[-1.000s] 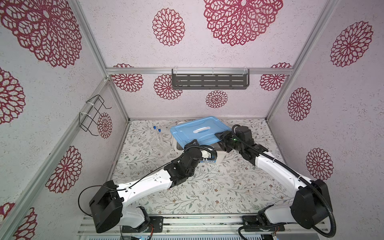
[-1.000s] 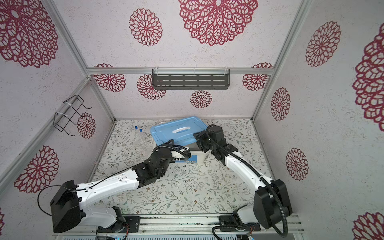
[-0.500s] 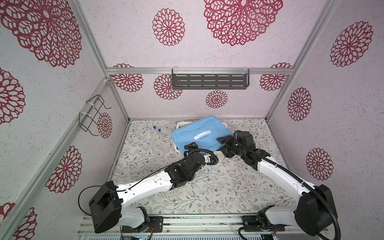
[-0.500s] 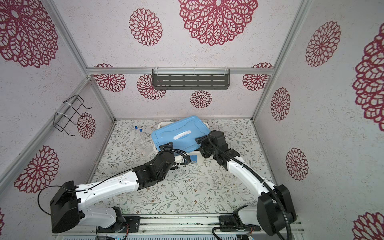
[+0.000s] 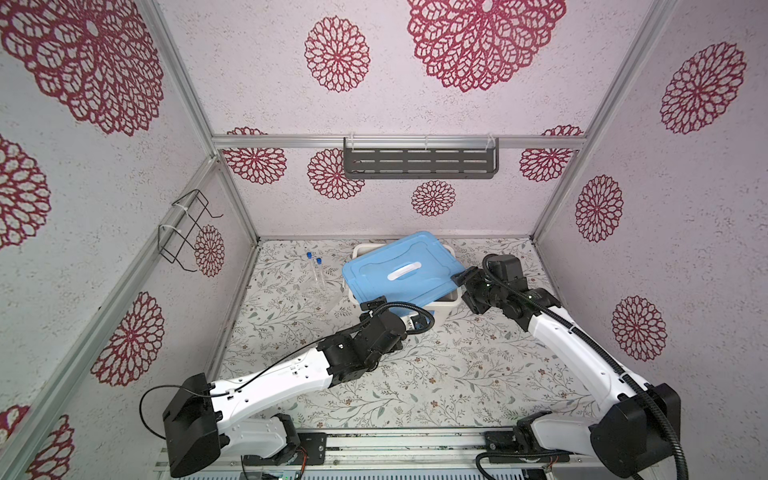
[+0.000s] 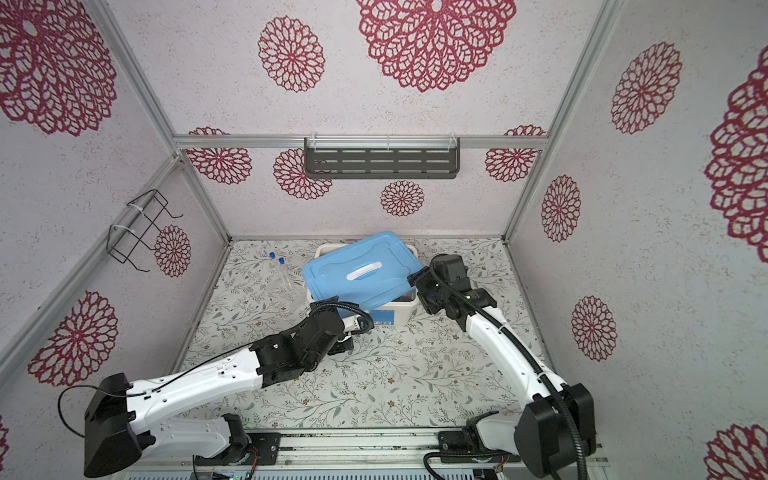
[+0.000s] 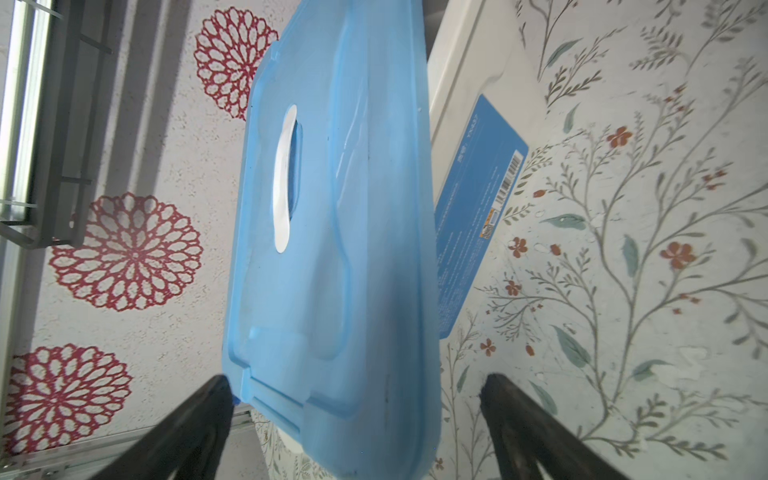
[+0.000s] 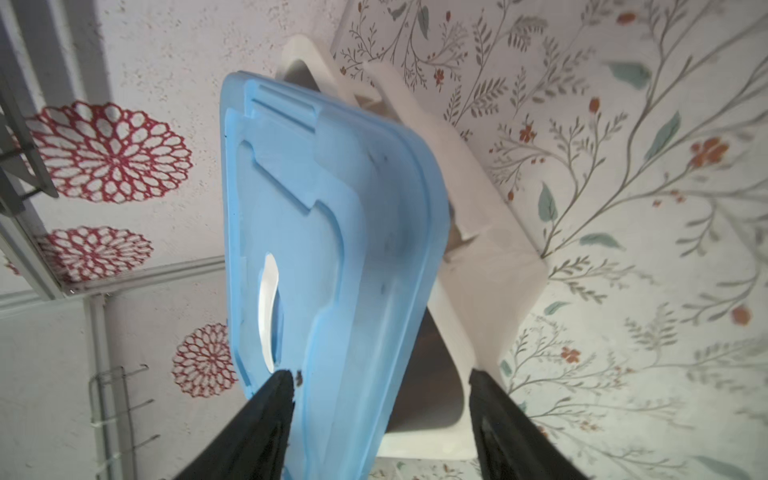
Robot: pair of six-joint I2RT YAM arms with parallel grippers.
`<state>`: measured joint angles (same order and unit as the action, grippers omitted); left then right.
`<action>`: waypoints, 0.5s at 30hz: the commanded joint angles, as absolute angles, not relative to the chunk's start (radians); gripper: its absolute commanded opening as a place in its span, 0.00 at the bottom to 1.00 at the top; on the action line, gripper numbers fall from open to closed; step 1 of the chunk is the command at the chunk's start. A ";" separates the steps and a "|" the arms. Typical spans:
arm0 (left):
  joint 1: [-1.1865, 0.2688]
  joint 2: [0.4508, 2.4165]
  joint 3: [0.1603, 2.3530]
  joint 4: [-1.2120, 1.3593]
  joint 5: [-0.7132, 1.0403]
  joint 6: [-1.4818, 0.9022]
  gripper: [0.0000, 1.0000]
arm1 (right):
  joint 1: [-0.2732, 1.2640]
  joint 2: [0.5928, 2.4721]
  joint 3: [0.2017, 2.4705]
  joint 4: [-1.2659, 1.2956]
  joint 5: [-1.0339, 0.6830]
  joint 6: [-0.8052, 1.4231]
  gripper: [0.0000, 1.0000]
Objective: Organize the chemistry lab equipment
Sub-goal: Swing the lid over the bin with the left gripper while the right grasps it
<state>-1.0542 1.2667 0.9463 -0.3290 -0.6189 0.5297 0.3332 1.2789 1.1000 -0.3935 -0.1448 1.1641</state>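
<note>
My right gripper has a crooked blue lid to straighten. The lid leaves the white tub's near corner (image 5: 449, 298) open, so the gripper should grab the lid's short end (image 5: 446, 253) and turn it straight.
Two clear thin tubes with blue caps (image 5: 319, 272) (image 6: 282, 272) stand left of the white tub (image 5: 446, 306) (image 6: 400, 312). The flat blue lid (image 5: 399, 270) (image 6: 357, 270) lies askew on the tub and leaves its near right corner uncovered. My left gripper (image 7: 357, 384) (image 5: 413, 322) is open, its jaws wide apart around the lid's (image 7: 332, 249) near corner. My right gripper (image 8: 380, 374) (image 5: 461, 282) is open at the lid's (image 8: 324, 249) right edge. Neither finger touches the lid. The tub's inside is partly hidden.
A grey slotted shelf (image 5: 419, 163) hangs on the back wall and a black wire rack (image 5: 187, 228) on the left wall. The tub's front carries a blue label (image 7: 478, 208). Floral table surface (image 5: 436, 374) stretches in front of the tub.
The left gripper has opened off the lid and drawn back a little. The right gripper's jaws have spread. The lid is still skewed on the tub.
</note>
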 commanded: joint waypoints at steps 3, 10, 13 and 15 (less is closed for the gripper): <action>-1.096 1.228 1.068 -0.473 -0.428 0.338 0.97 | 0.291 1.285 1.258 -0.464 -0.090 0.631 0.67; -1.098 1.102 1.031 -0.386 -0.376 0.092 0.98 | 0.295 1.449 1.410 -0.473 -0.044 0.414 0.62; -1.069 1.077 1.006 -0.355 -0.545 -0.071 0.97 | 0.303 1.520 1.460 -0.469 -0.028 0.384 0.62; -1.007 1.081 1.018 -0.432 -0.571 -0.192 0.97 | 0.304 1.565 1.475 -0.471 0.003 0.355 0.61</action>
